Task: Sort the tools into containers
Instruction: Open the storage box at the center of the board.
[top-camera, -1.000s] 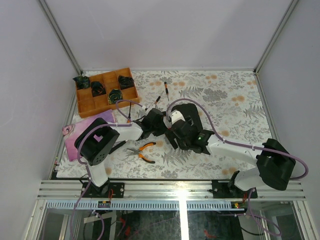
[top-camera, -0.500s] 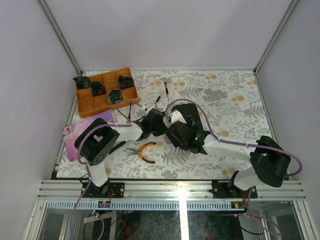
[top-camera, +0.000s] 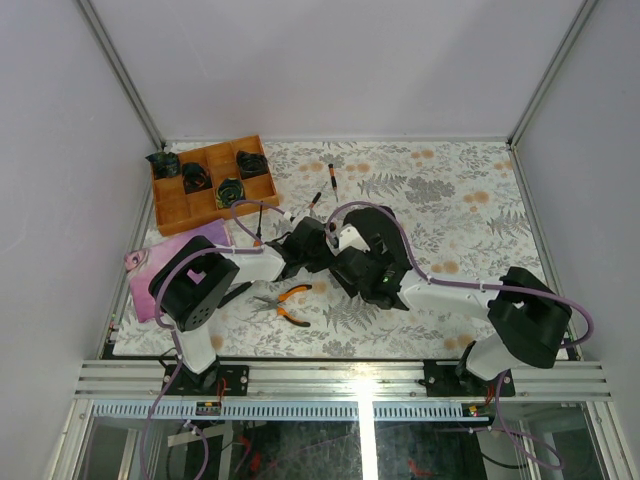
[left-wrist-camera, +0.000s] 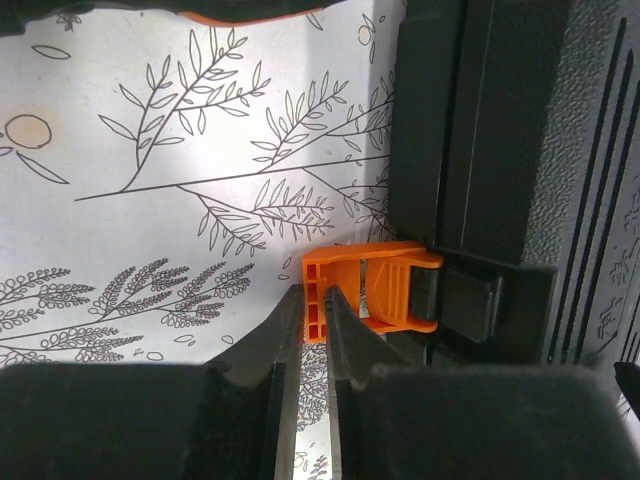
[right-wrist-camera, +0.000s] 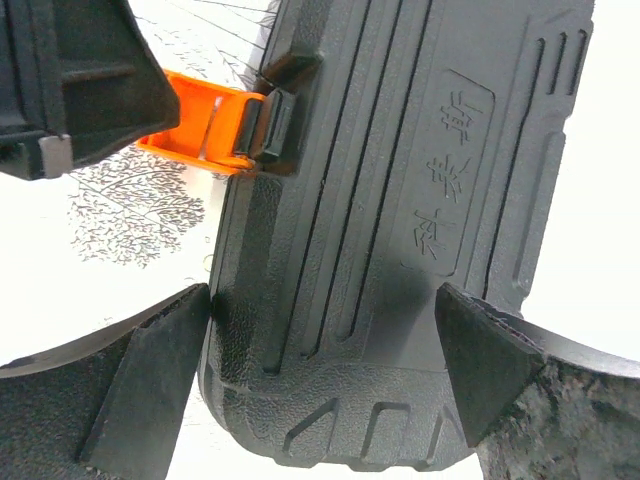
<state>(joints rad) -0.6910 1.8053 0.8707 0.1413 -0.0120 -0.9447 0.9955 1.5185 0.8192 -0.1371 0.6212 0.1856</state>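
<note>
The black tool case's lid (right-wrist-camera: 400, 225) is closed, so next my right gripper raises the lid's edge (right-wrist-camera: 232, 265) to open it while my left gripper holds on to the orange tab.
The black tool case (top-camera: 378, 232) lies closed on the floral table, mid-centre. In the left wrist view my left gripper (left-wrist-camera: 313, 300) is shut on the edge of the case's orange tab (left-wrist-camera: 365, 287), which sticks out from the case (left-wrist-camera: 520, 170). In the right wrist view my right gripper (right-wrist-camera: 325, 330) is open and straddles the case's near end (right-wrist-camera: 400, 230); its left finger (right-wrist-camera: 150, 370) touches the case's side. The orange tab (right-wrist-camera: 205, 125) shows there too. Orange-handled pliers (top-camera: 283, 302) lie in front of the left arm. Two thin drivers (top-camera: 333, 182) lie behind the case.
An orange-brown wooden divided tray (top-camera: 166, 207) with dark items stands at the back left. A pink cloth (top-camera: 160, 255) lies at the left edge under the left arm. Purple cables loop over both arms. The enclosure walls ring the table.
The right arm's elbow and base link have swung left, and its gripper has settled lower over the case. The left gripper has stayed at the orange tab.
</note>
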